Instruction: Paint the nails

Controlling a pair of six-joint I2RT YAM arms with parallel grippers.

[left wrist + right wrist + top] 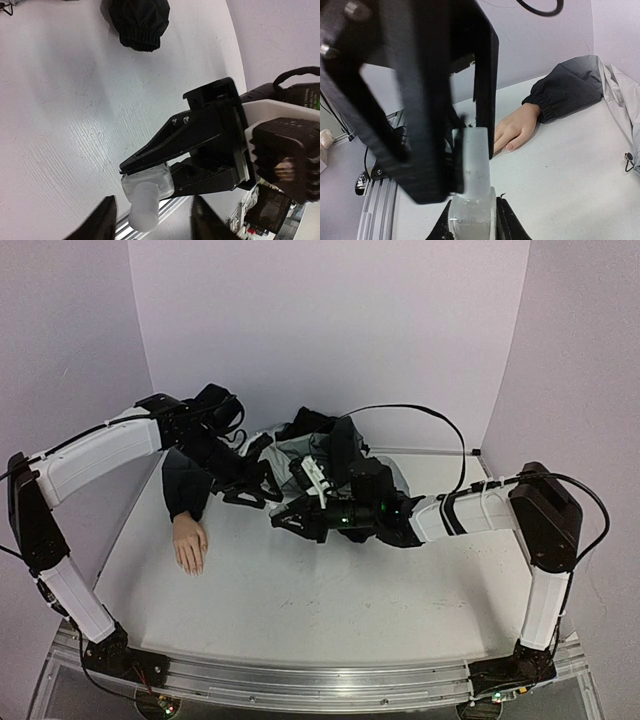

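Note:
I should lift the bottle (472, 215) higher with my right gripper, because my left gripper slants steeply down at the white cap (476, 165). My left gripper can then grip the cap level.
The clear glass bottle (470, 220) is clamped between the black fingers of my right gripper (472, 226), held just above the table with its frosted white cap (476, 160) pointing away from that wrist. My left gripper (157, 222) is open, one finger on each side of the cap (144, 210), with gaps showing. The two grippers meet mid-table, left gripper (255, 490) and right gripper (287, 520). The pale mannequin hand (190, 545) lies flat at the left, coming out of a dark sleeve (185, 485). Its nails are tiny; the thumb nail (510, 147) shows.
A grey-black jacket (330, 445) is heaped at the back centre, with its light lining spread to the right (620, 100). A black cable (420, 415) loops over the right arm. An aluminium rail (300, 680) runs along the near table edge. Lilac walls close in three sides.

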